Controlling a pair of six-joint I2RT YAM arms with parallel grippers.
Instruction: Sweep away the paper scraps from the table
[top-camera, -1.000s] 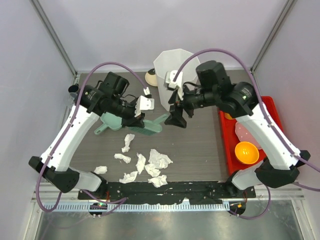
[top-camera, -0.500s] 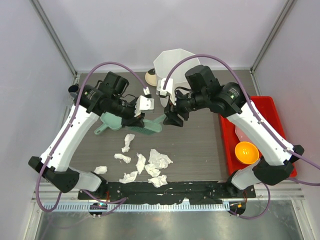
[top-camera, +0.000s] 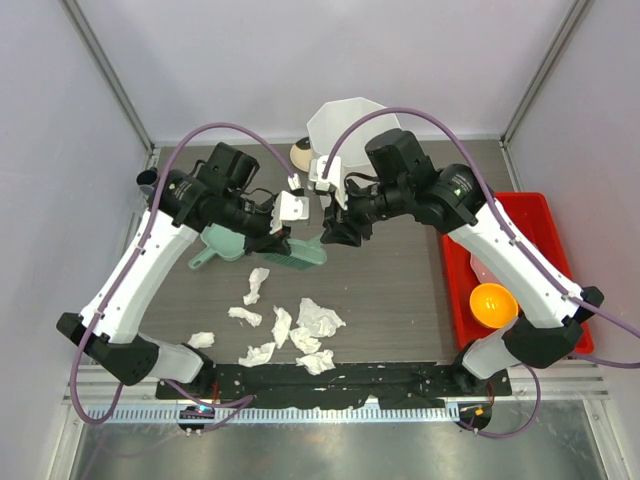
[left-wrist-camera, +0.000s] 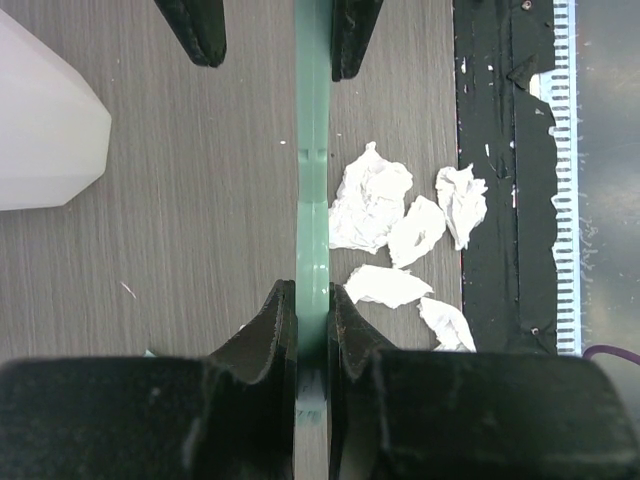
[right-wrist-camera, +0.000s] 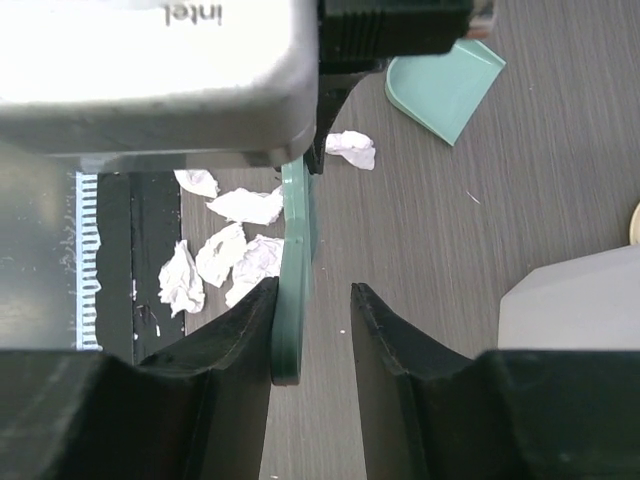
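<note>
The robot's left gripper, closest to the light green dustpan (top-camera: 223, 241), is holding the brush, so the right gripper should take the brush handle's far end (right-wrist-camera: 287, 352) first, and then the left gripper should take the dustpan.
Several white paper scraps (top-camera: 300, 330) lie on the table (top-camera: 400, 290) near its front edge; they also show in the left wrist view (left-wrist-camera: 372, 195) and the right wrist view (right-wrist-camera: 235, 255). My left gripper (top-camera: 281, 236) (left-wrist-camera: 312, 300) is shut on the head of a light green brush (top-camera: 300, 254) (left-wrist-camera: 313, 180). My right gripper (top-camera: 337, 232) (right-wrist-camera: 312, 300) is open and straddles the handle's far end (right-wrist-camera: 292, 300). One finger rests against the handle and the other stands apart. A light green dustpan (top-camera: 215, 245) (right-wrist-camera: 445, 85) lies under the left arm.
A tall white faceted bin (top-camera: 345, 125) (left-wrist-camera: 45, 120) stands at the back, with a small beige round object (top-camera: 302, 153) beside it. A red tray (top-camera: 540, 215) on the right holds an orange bowl (top-camera: 493, 305). A black strip (left-wrist-camera: 500, 200) runs along the front edge.
My right gripper has moved left and down onto the free end of the brush handle, and its jaws have narrowed. The left arm and the scraps have not moved.
</note>
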